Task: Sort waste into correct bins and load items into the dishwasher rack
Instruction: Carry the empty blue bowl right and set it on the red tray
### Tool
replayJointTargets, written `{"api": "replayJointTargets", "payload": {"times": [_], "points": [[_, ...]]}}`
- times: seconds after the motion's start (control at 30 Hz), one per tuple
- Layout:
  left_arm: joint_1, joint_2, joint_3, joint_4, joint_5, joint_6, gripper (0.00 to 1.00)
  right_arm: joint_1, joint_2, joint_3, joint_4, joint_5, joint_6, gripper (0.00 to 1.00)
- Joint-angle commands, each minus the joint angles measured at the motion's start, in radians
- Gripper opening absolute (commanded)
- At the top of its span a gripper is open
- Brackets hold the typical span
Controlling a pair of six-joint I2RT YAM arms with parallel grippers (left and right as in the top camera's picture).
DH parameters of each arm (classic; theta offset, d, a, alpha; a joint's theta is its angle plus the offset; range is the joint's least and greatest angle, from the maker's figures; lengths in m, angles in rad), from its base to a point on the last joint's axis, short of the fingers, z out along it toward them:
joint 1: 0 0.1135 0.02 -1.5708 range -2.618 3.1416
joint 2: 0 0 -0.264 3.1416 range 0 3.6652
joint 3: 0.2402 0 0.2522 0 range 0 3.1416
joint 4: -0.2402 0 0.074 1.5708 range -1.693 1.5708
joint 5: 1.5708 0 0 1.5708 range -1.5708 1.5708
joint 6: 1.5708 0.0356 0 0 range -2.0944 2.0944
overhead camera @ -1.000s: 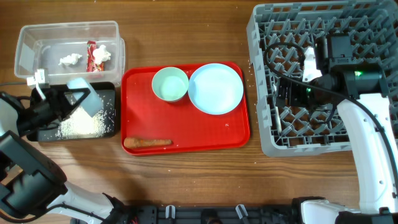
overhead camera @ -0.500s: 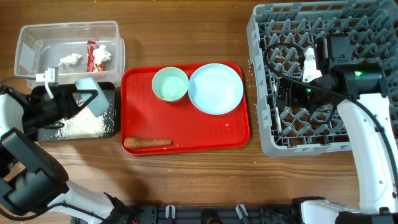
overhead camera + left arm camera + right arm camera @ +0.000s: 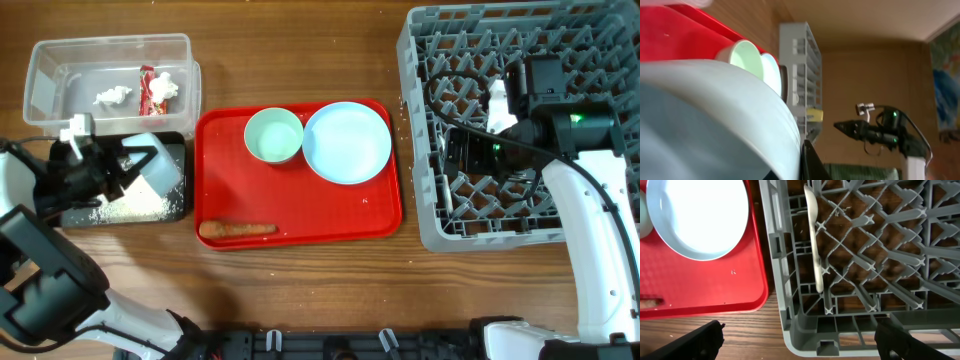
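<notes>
My gripper will lift the green bowl [image 3: 273, 136], and the bowl should come free and leave the plate in place, because their rims [image 3: 303, 144] only touch side by side.
My left gripper [image 3: 122, 166] is shut on a pale-blue bowl [image 3: 153, 166], held tilted over the black tray [image 3: 176, 205], where loose rice [image 3: 128, 207] lies. In the left wrist view the bowl [image 3: 705, 120] fills the lower left of the frame, with one finger [image 3: 810, 161] against its rim. The clear tub [image 3: 60, 62] holds the wrapper [image 3: 152, 88] and the tissue [image 3: 112, 96]. The red tray [image 3: 300, 215] carries a second bowl [image 3: 273, 135], the plate [image 3: 347, 142] and the food stick [image 3: 238, 229]. My right gripper [image 3: 807, 342] is open over the rack's [image 3: 590, 40] near-left corner. The spoon [image 3: 814, 240] lies in the rack.
The rack [image 3: 785, 280] stands just right of the red tray [image 3: 700, 300], a narrow gap between them. A few rice grains lie on the wood by the rack's left side [image 3: 403, 110]. A yellow item [image 3: 814, 116] shows at the rack's edge in the left wrist view.
My left gripper has shifted the bowl a little to the right and turned it over the black tray. The right arm has not moved.
</notes>
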Motion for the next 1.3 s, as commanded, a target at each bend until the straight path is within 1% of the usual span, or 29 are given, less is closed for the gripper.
{"api": "replayJointTargets", "payload": {"times": [0.0,0.1,0.17,0.2,0.23,0.27,0.3,0.37,0.4,0.43,0.5,0.57,0.63,0.73,0.77,0.8,0.83,0.9,0.97,1.0,1.07,1.1,1.13,1.2,1.27], "points": [[-0.116,-0.051,0.007,-0.039,0.026,0.099,0.04,-0.002,0.002,0.005,-0.002,0.013,0.014,1.0],[-0.27,-0.083,0.007,-0.032,0.019,0.098,0.04,-0.002,0.002,0.005,0.0,0.01,0.014,1.0],[-0.401,-0.084,0.006,-0.003,-0.011,0.08,0.04,-0.002,0.002,0.005,0.002,0.003,0.014,1.0],[-0.497,-0.084,0.006,0.044,-0.05,0.005,0.04,-0.002,0.002,0.005,0.002,-0.002,0.013,1.0],[-0.555,-0.084,0.006,0.087,-0.079,-0.055,0.04,-0.002,0.002,0.005,0.002,-0.002,0.013,1.0],[-0.632,-0.084,0.006,0.159,-0.134,-0.156,0.04,-0.002,0.002,0.005,0.002,-0.002,0.014,1.0],[-0.676,-0.084,0.006,0.205,-0.173,-0.223,0.04,-0.002,0.002,0.005,0.002,-0.002,0.014,1.0],[-0.787,-0.084,0.006,0.336,-0.333,-0.431,0.04,-0.002,0.002,0.005,0.001,-0.002,0.014,1.0],[-0.843,-0.084,0.006,0.399,-0.443,-0.547,0.04,-0.002,0.002,0.005,0.002,-0.002,0.014,1.0],[-0.887,-0.084,0.006,0.447,-0.534,-0.634,0.04,-0.002,0.002,0.005,0.002,-0.002,0.013,1.0],[-0.99,-0.084,0.006,0.529,-0.696,-0.769,0.04,-0.002,0.002,0.005,0.002,-0.002,0.013,1.0],[-1.077,-0.083,0.006,0.573,-0.83,-0.881,0.04,-0.002,0.002,0.005,0.002,-0.002,0.014,1.0],[-1.162,-0.082,0.006,0.606,-0.928,-0.961,0.04,-0.002,0.002,0.005,0.002,-0.002,0.014,1.0],[-1.259,-0.081,0.006,0.656,-1.001,-1.033,0.05,-0.002,0.002,0.005,0.002,-0.002,0.014,1.0],[-1.284,-0.081,0.006,0.663,-1.031,-1.063,0.06,-0.002,0.002,0.005,0.002,-0.002,0.014,1.0],[-1.312,-0.081,0.006,0.663,-1.054,-1.095,0.13,-0.002,0.002,0.005,0.001,-0.002,0.014,1.0],[-1.323,-0.081,0.006,0.663,-1.053,-1.097,0.21,-0.002,0.002,0.005,0.001,-0.003,0.014,1.0],[-1.338,-0.081,0.006,0.663,-1.054,-1.1,0.31,-0.002,0.002,0.005,0.002,-0.002,0.014,1.0],[-1.341,-0.082,0.006,0.661,-1.054,-1.1,0.34,-0.002,0.002,0.005,0.002,-0.002,0.013,1.0],[-1.336,-0.083,0.007,0.654,-1.054,-1.1,0.32,-0.002,0.002,0.005,0.002,-0.005,0.012,1.0],[-1.307,-0.105,0.011,0.636,-1.054,-1.099,0.32,-0.002,0.002,0.005,0.008,-0.037,-0.005,1.0],[-1.281,-0.127,0.011,0.627,-1.054,-1.1,0.32,-0.002,0.002,0.005,0.017,-0.084,-0.04,1.0],[-1.214,-0.184,0.011,0.605,-1.054,-1.099,0.33,-0.002,0.002,0.005,0.039,-0.161,-0.053,1.0],[-1.135,-0.241,0.011,0.581,-1.055,-1.096,0.36,-0.001,0.002,0.005,0.064,-0.23,-0.056,1.0],[-1.007,-0.317,0.011,0.539,-1.062,-1.091,0.43,0.02,0.002,0.005,0.087,-0.283,-0.056,1.0]]}}
